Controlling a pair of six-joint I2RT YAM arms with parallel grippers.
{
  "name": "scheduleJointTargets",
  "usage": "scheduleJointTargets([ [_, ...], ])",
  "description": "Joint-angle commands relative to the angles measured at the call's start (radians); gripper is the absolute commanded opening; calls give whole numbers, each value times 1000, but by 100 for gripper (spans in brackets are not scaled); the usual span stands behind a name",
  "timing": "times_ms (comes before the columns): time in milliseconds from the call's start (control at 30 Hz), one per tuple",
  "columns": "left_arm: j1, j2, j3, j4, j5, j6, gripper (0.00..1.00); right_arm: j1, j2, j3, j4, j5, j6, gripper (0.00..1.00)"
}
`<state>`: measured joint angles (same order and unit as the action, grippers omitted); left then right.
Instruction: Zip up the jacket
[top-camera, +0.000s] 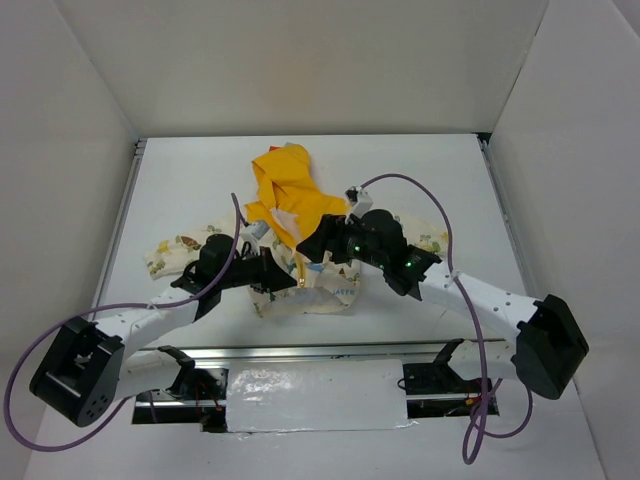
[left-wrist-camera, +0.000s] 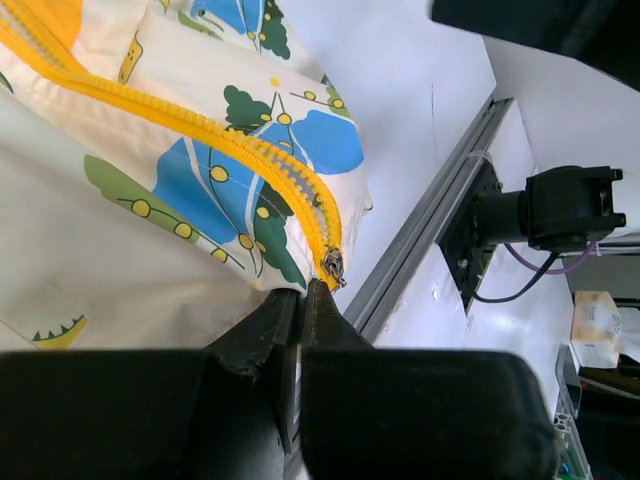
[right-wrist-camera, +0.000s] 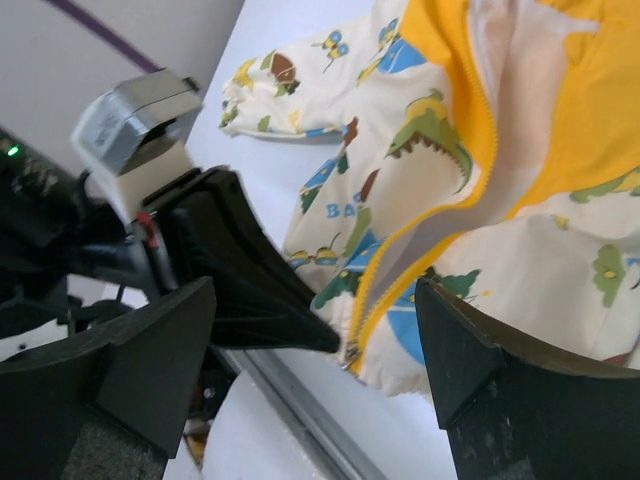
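Note:
I expect the slider (right-wrist-camera: 351, 353) to run up to the hood and join both zipper tracks (right-wrist-camera: 366, 313) when I pull, because the tracks meet in the slider at the hem.
The jacket (top-camera: 285, 190) lies on the white table, yellow hood at the far end, cream printed body toward the arms. In the left wrist view its yellow zipper (left-wrist-camera: 200, 130) runs down to the slider (left-wrist-camera: 332, 265) at the hem. My left gripper (left-wrist-camera: 303, 292) is shut on the jacket's bottom edge right beside that slider. In the right wrist view my right gripper (right-wrist-camera: 330, 345) hangs open above the same corner. The slider (right-wrist-camera: 349, 354) sits between its wide-apart fingers (right-wrist-camera: 160, 350), touching neither. The left gripper's black fingertips (right-wrist-camera: 280, 310) reach in from the left. The zipper tracks part above the slider.
A metal rail (top-camera: 330, 350) runs along the table's near edge, close under the jacket's hem (left-wrist-camera: 420, 230). A black mount (left-wrist-camera: 560, 210) with a purple cable sits beyond it. White walls enclose the table on three sides. Purple cables (top-camera: 420, 190) loop over both arms.

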<state>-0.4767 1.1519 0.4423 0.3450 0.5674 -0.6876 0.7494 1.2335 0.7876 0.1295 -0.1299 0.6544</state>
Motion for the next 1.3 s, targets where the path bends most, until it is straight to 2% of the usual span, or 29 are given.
scheduleJointTargets([
  [0, -5, 22, 7, 63, 51, -9, 0, 44, -41, 13, -34, 15, 25, 87],
  [200, -5, 25, 30, 46, 57, -6, 0, 136, -118, -206, 114, -7, 140, 83],
  [400, -5, 20, 24, 49, 63, -7, 0, 199, -124, -381, 358, 61, 244, 76],
  [700, -7, 20, 29, 52, 74, -9, 0, 219, 24, -396, 541, 90, 277, 67],
  [933, -7, 25, 30, 54, 75, -9, 0, 225, 81, -370, 553, 122, 294, 57],
  [1000, -7, 26, 32, 54, 74, -7, 0, 225, 89, -370, 558, 127, 301, 50],
  [1267, -7, 40, 32, 61, 78, -4, 0, 240, 110, -384, 594, 157, 364, 42],
])
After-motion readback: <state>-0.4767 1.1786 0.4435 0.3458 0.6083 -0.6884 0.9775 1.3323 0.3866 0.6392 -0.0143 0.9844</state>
